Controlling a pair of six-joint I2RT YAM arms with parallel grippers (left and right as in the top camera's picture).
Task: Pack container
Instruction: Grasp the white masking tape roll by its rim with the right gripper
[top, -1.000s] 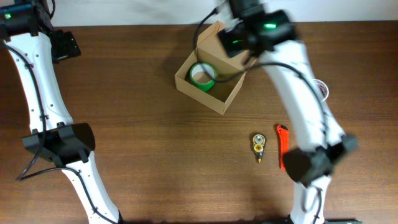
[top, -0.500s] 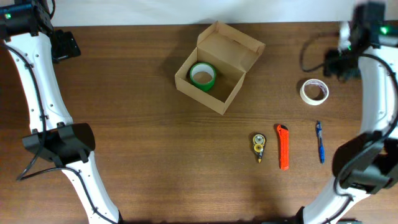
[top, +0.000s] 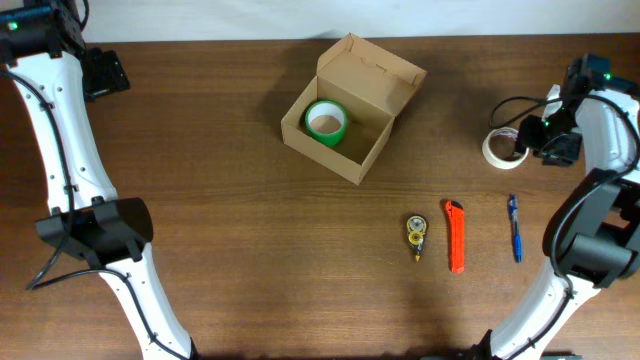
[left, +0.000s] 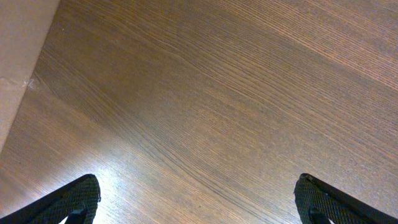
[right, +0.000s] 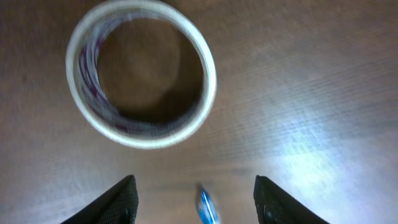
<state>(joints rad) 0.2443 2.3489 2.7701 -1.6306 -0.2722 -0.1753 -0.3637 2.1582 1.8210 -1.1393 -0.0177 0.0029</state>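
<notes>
The white tape roll's rim (right: 209, 90) lines up with the gap between my right gripper's open fingers, beside the roll's empty hollow (right: 149, 71). I should keep moving my right gripper in until those fingers straddle that rim.
The container, a brown cardboard box (top: 366, 160) with its flap lid standing open, sits at the table's upper middle with a green tape roll (top: 325, 121) inside. My right gripper (top: 545, 140) is open and empty beside a white tape roll (top: 495, 150) at the right edge. In the right wrist view the white roll (right: 208, 74) lies ahead of the open fingers (right: 194, 199), and a blue pen's tip (right: 207, 210) shows between them. My left gripper (top: 100, 72) is open and empty over bare wood (left: 198, 199) at the far left.
A blue pen (top: 514, 228), an orange utility knife (top: 455, 237) and a small yellow tape dispenser (top: 416, 236) lie in a row on the table, right of centre and nearer the front. A pale edge (left: 18, 56) shows at the left of the left wrist view.
My right arm has swung from over the box to the right edge and come down beside the white tape roll. The left arm has not moved.
</notes>
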